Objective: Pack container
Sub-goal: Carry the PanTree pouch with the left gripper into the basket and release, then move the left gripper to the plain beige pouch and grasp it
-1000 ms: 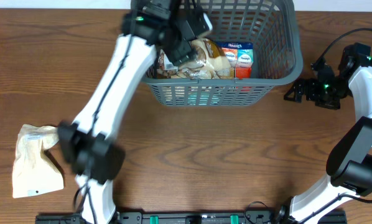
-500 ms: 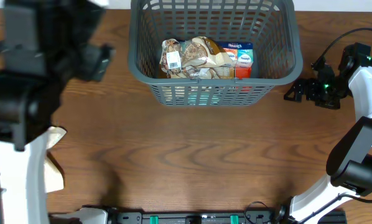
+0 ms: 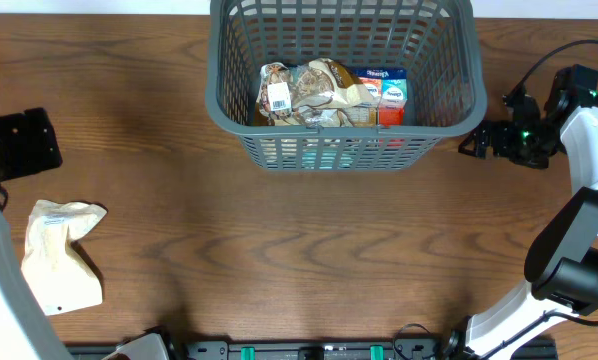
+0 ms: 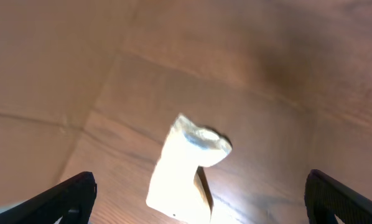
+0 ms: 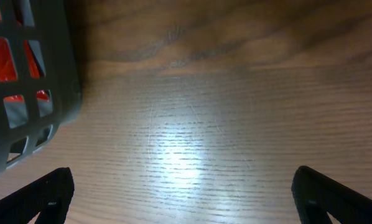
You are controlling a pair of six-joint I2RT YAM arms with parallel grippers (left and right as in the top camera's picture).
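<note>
My left gripper needs to move back toward the front and then come down over the packet's middle (image 3: 57,256), because it is hanging high past the cream packet's far end (image 3: 67,212).
The dark grey slotted basket (image 3: 459,105) stands at the back centre and holds several packets (image 3: 309,92) and a small carton (image 3: 384,90). A pale cream packet (image 3: 54,262) lies on the table at the front left; it also shows in the left wrist view (image 4: 185,171). My left gripper (image 4: 198,202) is open and empty, high above that packet; the overhead view shows its arm and part of the gripper at the left edge. My right gripper (image 3: 471,145) is open and empty just right of the basket, whose corner (image 5: 30,87) shows in the right wrist view; its fingers (image 5: 183,196) hang over bare wood.
The table is brown wood. The right arm's base (image 3: 579,270) stands at the front right. A dark rail (image 3: 309,350) runs along the front edge.
My left arm has drawn back from the basket to the far left, leaving a packet inside it. The right arm has hardly moved.
</note>
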